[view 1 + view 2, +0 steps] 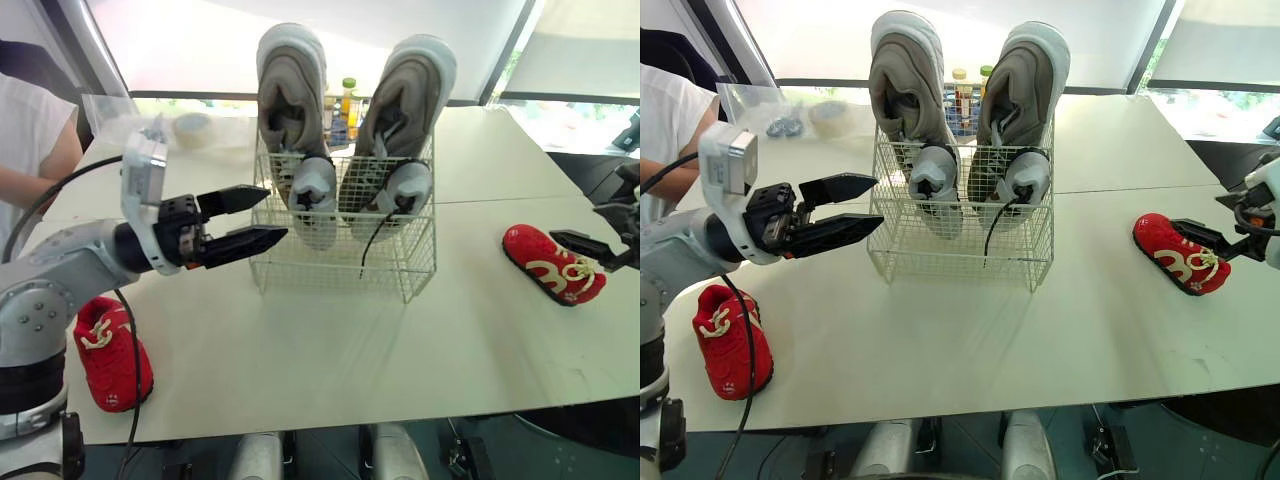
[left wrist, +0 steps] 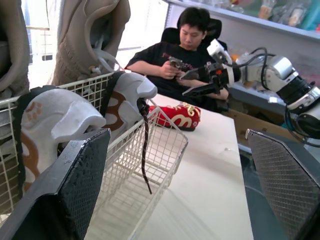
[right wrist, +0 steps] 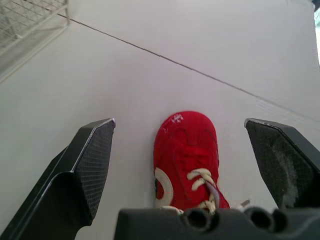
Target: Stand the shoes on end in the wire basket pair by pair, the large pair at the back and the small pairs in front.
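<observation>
My gripper will make the loops and ends of the cream laces [image 1: 577,269] dangle and swing when it lifts the shoe, because the laces trail loosely near the red shoe's opening.
A white wire basket [image 1: 345,255] stands mid-table. Two large grey shoes [image 1: 292,110] [image 1: 405,110] stand on end along its back; two small grey-white shoes sit in front of them. My left gripper [image 1: 275,213] hovers open just off the basket's left side, fingers pointing at it and holding nothing. One small red shoe [image 1: 552,264] lies on the table at the right. My right gripper [image 3: 180,120] is open right above it, a finger on either side of the toe, not touching. A second small red shoe [image 1: 110,352] lies at the front left, near the table edge.
The white table [image 1: 300,350] has a seam running across it behind the basket. Bottles [image 1: 347,100], a tape roll [image 1: 193,128] and a clear bag sit at the back. A person's arm [image 1: 30,150] shows at the far left; another person [image 2: 185,55] sits beyond the table's right end.
</observation>
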You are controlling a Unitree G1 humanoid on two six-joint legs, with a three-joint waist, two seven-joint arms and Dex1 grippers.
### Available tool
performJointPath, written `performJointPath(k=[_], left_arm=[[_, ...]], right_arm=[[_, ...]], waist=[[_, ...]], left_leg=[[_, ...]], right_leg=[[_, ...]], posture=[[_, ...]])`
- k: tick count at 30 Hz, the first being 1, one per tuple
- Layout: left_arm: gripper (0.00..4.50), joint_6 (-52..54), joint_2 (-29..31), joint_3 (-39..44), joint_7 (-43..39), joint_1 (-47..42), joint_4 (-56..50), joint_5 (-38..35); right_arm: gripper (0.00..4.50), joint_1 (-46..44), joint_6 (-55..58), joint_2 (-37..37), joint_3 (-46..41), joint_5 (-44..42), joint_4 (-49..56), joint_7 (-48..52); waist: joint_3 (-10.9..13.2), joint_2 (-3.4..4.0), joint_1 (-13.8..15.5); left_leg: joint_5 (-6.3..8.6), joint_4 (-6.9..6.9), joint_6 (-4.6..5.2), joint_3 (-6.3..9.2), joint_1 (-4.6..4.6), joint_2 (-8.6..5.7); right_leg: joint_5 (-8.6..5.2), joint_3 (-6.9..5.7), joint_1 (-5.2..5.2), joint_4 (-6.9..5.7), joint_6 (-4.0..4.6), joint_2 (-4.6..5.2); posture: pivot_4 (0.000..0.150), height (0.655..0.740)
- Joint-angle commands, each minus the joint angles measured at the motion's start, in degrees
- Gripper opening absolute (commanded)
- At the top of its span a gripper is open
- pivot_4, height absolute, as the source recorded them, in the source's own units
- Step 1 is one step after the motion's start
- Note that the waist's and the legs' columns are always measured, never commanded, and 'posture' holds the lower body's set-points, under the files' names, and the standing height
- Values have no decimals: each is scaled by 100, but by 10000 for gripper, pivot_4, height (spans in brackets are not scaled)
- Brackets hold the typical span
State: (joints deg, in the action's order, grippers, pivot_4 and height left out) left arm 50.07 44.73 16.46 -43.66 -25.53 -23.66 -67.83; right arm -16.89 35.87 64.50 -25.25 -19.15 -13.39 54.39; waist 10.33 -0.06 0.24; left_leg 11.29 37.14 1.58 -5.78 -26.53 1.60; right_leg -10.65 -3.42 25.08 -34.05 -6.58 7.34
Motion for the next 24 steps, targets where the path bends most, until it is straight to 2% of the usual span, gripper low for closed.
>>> performJointPath(k=[1, 9, 24], left_arm=[[44749, -208, -4, 31, -32, 93, -239, 157], [44749, -272, -23, 44, 131, 326, -531, 229], [44749, -399, -85, -86, 344, 295, -698, 448]], right_arm=[[45000, -178, -312, 158, 85, 68, -583, 203], [45000, -1012, -972, 37, 715, 367, -2430, 395], [45000, -1907, -1376, -514, 1538, 968, -4072, 395]], waist=[[0, -1, 0], [1, 0, -21], [1, 0, -99]], left_leg=[[0, 0, 0, 0, 0, 0], [0, 1, 0, -2, 1, 0], [-1, 2, 1, 0, 6, -3]], right_leg=[[0, 1, 0, 0, 0, 0], [0, 5, 0, 2, 0, 0], [0, 5, -9, 1, -1, -2]], posture=[[1500, 7400], [1500, 7400], [1500, 7400]])
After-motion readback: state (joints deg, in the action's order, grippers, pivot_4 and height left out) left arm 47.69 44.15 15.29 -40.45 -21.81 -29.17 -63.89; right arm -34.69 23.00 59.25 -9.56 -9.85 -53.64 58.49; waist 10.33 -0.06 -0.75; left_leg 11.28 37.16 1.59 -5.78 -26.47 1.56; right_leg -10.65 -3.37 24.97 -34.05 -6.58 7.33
